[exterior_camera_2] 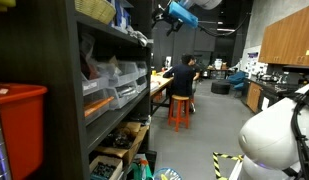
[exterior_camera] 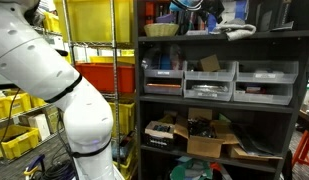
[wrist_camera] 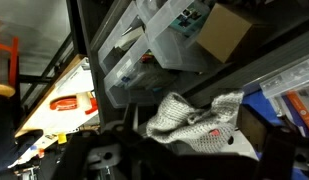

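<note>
My gripper is slanted across the shelf edge (wrist_camera: 226, 78) at the grey knitted cloth, so next I lift it clear, turn it square and lower it over the cloth (wrist_camera: 194, 122).
A grey knitted cloth (wrist_camera: 199, 118) with a small red mark lies crumpled on the top shelf, filling the middle of the wrist view. My gripper (wrist_camera: 192, 145) hangs still some way above and short of it, and its dark fingers (wrist_camera: 99, 152) stand wide apart without closing on it. In both exterior views the gripper (exterior_camera: 202, 12) (exterior_camera_2: 176, 18), with blue parts on it, is up at the top level of the dark shelf unit (exterior_camera: 219, 40). The pale cloth (exterior_camera: 237, 32) lies just beside and below it. The gripper is open.
A woven basket (exterior_camera: 162, 29) stands on the same shelf. Clear drawer bins (exterior_camera: 209, 80) and cardboard boxes (exterior_camera: 209, 140) fill the lower shelves. Yellow crates (exterior_camera: 94, 20) and a red crate (exterior_camera: 104, 75) stand behind my white arm (exterior_camera: 64, 90). A person (exterior_camera_2: 182, 75) sits on an orange stool (exterior_camera_2: 180, 108).
</note>
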You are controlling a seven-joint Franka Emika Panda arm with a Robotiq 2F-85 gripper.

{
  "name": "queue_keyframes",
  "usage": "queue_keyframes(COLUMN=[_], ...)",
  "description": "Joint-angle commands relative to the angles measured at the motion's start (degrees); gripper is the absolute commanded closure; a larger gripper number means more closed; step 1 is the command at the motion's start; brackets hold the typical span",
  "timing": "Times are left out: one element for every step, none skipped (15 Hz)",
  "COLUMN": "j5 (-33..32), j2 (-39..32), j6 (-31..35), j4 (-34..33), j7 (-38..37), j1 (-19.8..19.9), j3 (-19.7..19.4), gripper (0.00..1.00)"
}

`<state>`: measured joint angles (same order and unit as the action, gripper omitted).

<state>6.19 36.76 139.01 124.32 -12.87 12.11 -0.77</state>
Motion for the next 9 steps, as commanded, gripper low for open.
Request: queue_keyframes(j5=[-0.6, -0.6, -0.6, -0.6, -0.6, -0.6, -0.6, 0.5, 1.2], j2=[-0.2, -0.2, -0.2, -0.3, -0.3, -0.3, -0.3, -0.8, -1.2], j6=[0.1, 0.2, 0.2, 0.2, 0.2, 0.2, 0.2, -5.7, -10.4], j4=[-0.6, -0.7, -0.6, -0.6, -0.6, -0.6, -0.6, -3.1, -5.2], j7=[-0.5, -0.5, -0.5, -0.5, -0.5, -0.5, -0.5, 0.7, 1.0], j1=[-1.4, -1.6, -1.6, -1.6, -1.6, -1.6, -1.6, -3.1, -3.8], j3=[-0.8, -0.9, -0.9, -0.9, -0.9, -0.9, -0.9, -2.0, -2.6], gripper=[0.00, 0.00, 0.00, 0.00, 0.00, 0.00, 0.00, 0.00, 0.00])
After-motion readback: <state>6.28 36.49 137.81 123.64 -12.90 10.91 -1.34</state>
